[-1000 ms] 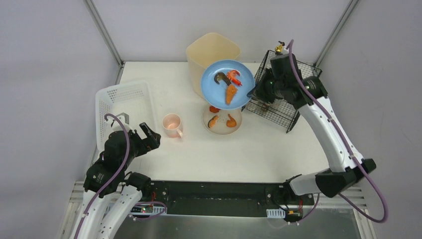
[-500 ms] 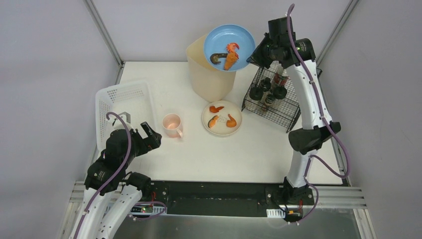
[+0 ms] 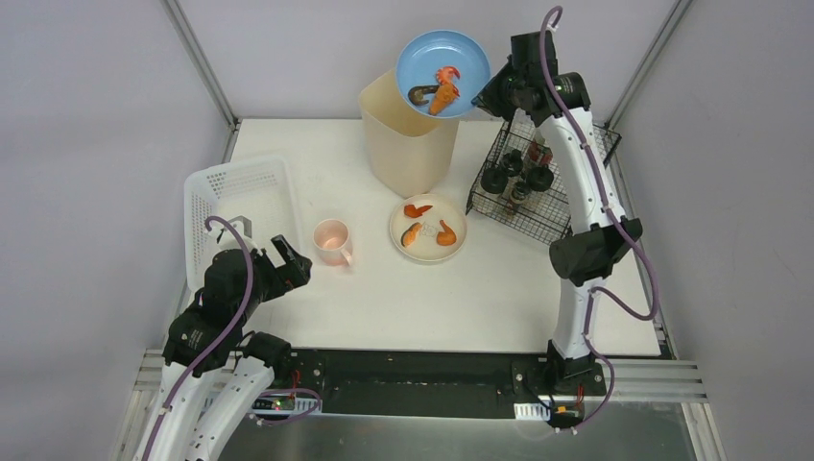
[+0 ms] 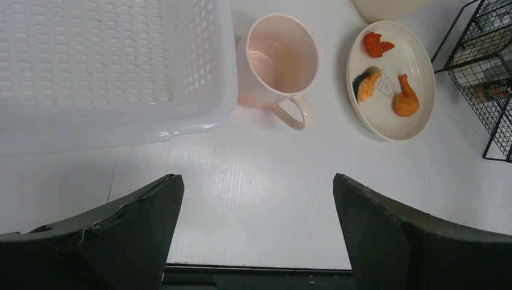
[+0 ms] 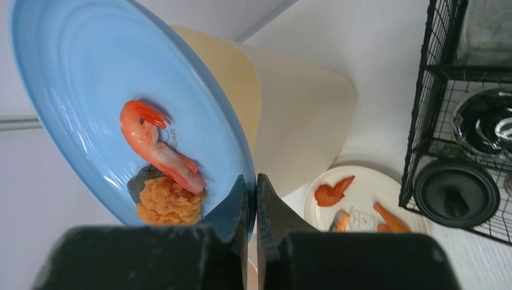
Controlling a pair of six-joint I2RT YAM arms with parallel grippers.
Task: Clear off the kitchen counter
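The food point(image 3: 442, 88) is still on the nearly flat blue plate, toward the bin's rack-side edge, so the robot's right gripper should swing inward and tilt the plate steeply into the bin's opening point(image 3: 389, 104).
My right gripper point(image 3: 491, 91) is shut on the rim of a blue plate point(image 3: 437, 53) and holds it tilted high above the cream bin point(image 3: 408, 139); it also shows in the right wrist view point(image 5: 253, 190). The blue plate point(image 5: 90, 90) carries a shrimp point(image 5: 157, 148), an orange lump and a dark piece. A white plate point(image 3: 428, 229) with orange food scraps and a pink mug point(image 3: 332, 240) stand on the kitchen counter point(image 3: 461, 298). My left gripper point(image 3: 288, 261) is open and empty, low over the counter near the mug point(image 4: 279, 60).
A white perforated basket point(image 3: 240, 206) sits at the left, its corner next to the mug. A black wire rack point(image 3: 542, 187) with dark jars stands at the right, close to my right arm. The metal-framed front edge point(image 3: 413, 365) runs along the bottom.
My right gripper lifted the blue plate from above the white plate up and back to over the cream bin, tilting it more. The left arm has not moved.
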